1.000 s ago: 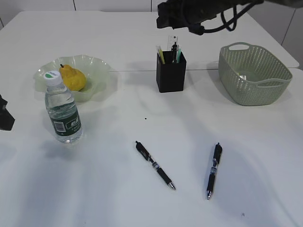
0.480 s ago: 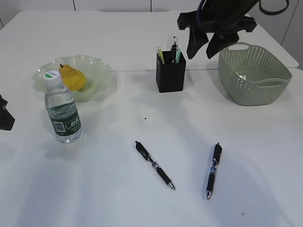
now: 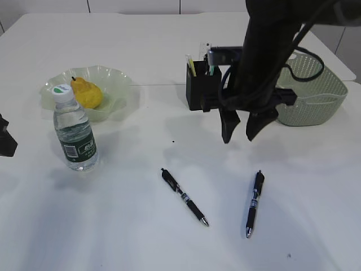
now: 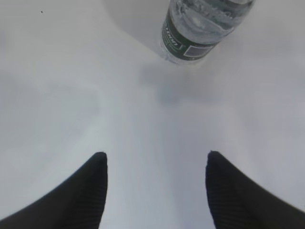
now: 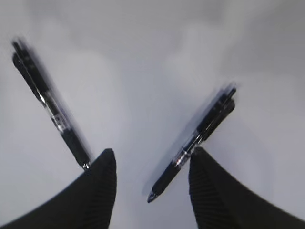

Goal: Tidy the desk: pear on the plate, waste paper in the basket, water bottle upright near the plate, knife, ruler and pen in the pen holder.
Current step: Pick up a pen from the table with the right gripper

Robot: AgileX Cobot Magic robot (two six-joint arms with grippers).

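My right gripper has the black pen nearer the basket [image 3: 254, 204] slanting across its opening, so next I turn the gripper in line with the pen and grip the pen's clip end [image 3: 259, 181].
A yellow pear [image 3: 87, 93] lies on the pale green plate [image 3: 121, 84] at the left. A water bottle [image 3: 75, 132] stands upright in front of the plate; its lower part shows in the left wrist view [image 4: 200, 28]. The black pen holder [image 3: 203, 87] holds a ruler and other items. Two black pens lie on the table: one in the middle [image 3: 184, 196] [image 5: 50, 107], one to the right [image 3: 253, 203] [image 5: 195, 143]. My right gripper [image 3: 238, 132] [image 5: 152, 157] is open, above the table over the pens. My left gripper [image 4: 155, 160] is open and empty over bare table, near the bottle.
A green woven basket [image 3: 316, 107] stands at the right, partly behind my right arm. The left arm's black body [image 3: 5, 138] sits at the left edge. The table's front lies below the pens.
My right arm has swung from above the pen holder down and forward, and its open gripper now hangs over the table near the two pens. The left arm has not moved.
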